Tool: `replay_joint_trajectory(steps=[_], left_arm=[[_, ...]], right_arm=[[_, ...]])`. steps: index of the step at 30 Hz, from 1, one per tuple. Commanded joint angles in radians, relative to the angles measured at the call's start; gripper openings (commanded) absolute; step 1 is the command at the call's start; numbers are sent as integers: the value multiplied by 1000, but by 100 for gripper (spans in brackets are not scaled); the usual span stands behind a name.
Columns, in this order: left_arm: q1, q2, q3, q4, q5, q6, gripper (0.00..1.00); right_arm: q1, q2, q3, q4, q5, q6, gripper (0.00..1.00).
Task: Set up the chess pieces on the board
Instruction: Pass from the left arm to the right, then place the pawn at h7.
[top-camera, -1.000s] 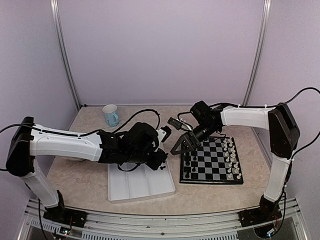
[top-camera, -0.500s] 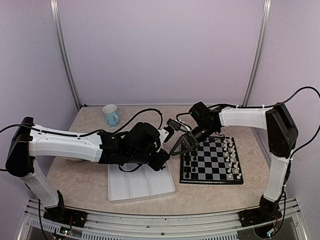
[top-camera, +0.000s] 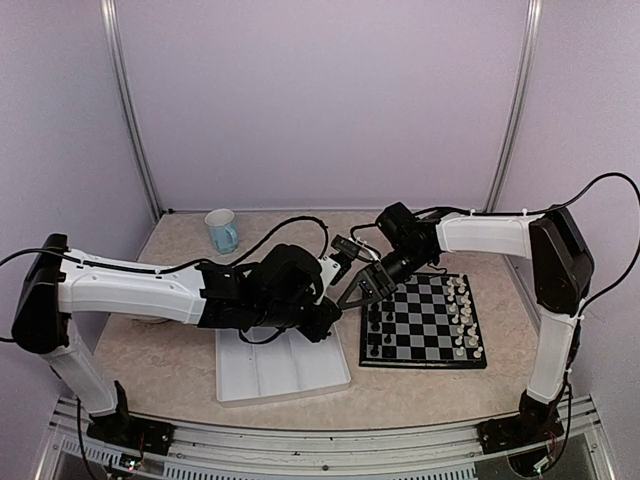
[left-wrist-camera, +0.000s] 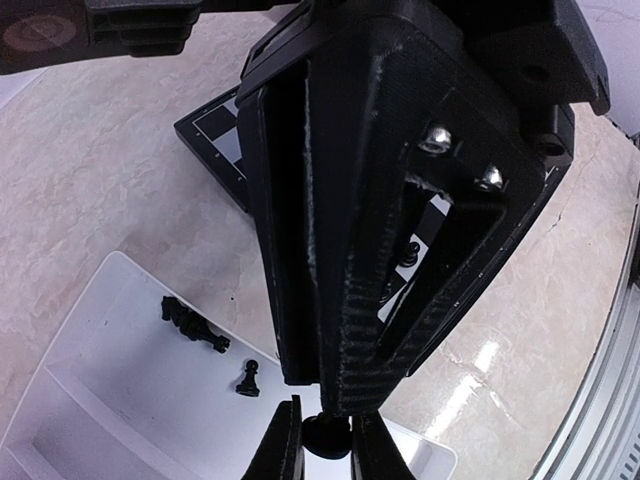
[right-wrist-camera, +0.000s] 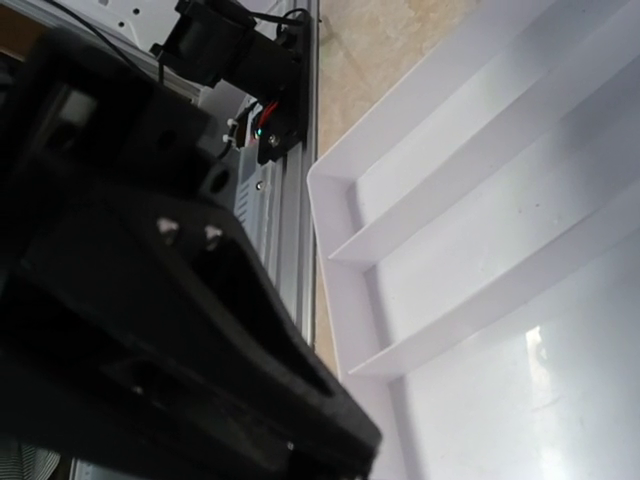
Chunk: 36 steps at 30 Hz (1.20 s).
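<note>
I should open my left gripper's fingers before my right gripper carries the black chess piece (left-wrist-camera: 327, 438) to the board's far corner (left-wrist-camera: 214, 124), because those fingers are holding the piece under my right gripper.
In the left wrist view my left gripper (left-wrist-camera: 326, 452) is shut on a tiny black chess piece (left-wrist-camera: 325, 430), held over the white tray (left-wrist-camera: 100, 350). My right gripper (left-wrist-camera: 318, 392) comes down onto the top of that piece, its fingers close together; whether they clamp it is hidden. From above, the left gripper (top-camera: 328, 318) and right gripper (top-camera: 346, 297) meet just left of the board (top-camera: 420, 362). Two loose black pieces (left-wrist-camera: 192, 325) lie in the tray. Black pieces (top-camera: 374, 335) stand on the board's left side. The right wrist view is partly blocked by the left gripper's black body (right-wrist-camera: 150, 330).
White pieces (top-camera: 462, 320) stand along the board's right side. A blue mug (top-camera: 222, 230) sits at the back left. The tray's dividers (right-wrist-camera: 480, 200) show below the right wrist, with the table's metal rail (right-wrist-camera: 290, 210) beside them. A board corner (left-wrist-camera: 215, 125) is behind the grippers.
My right gripper has stayed beside the left gripper, and its fingers have drawn closer together. The left arm has moved a little right with its piece.
</note>
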Motion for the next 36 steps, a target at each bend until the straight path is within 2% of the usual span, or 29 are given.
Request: replay_joint_trajectory(steps=[1,6,13,15,20,26,36], left_arm=[[-12,13,30,14,-15,7,9],[-13,13,30,28,-26,6,9],[-12,14,33,30,-56,6,9],[-12,16,27,32,-66,4,14],[-13,12,3,38,-84,3,37],[-12,-43,-49,59,-76,12,48],[12,-113,-94,56,-91,6,51]], right_arm=[[18,11,10,2,-14,-5,17],[27,6,2,-8,-5,-16,18],[29,8,14,-14,2,-28,1],[29,6,21,-17,28,-33,0],[21,4,70,-51,122,-64,0],[-44,7,154,-108,341,-125,0],[-107,9,257,-205,823,-311,0]])
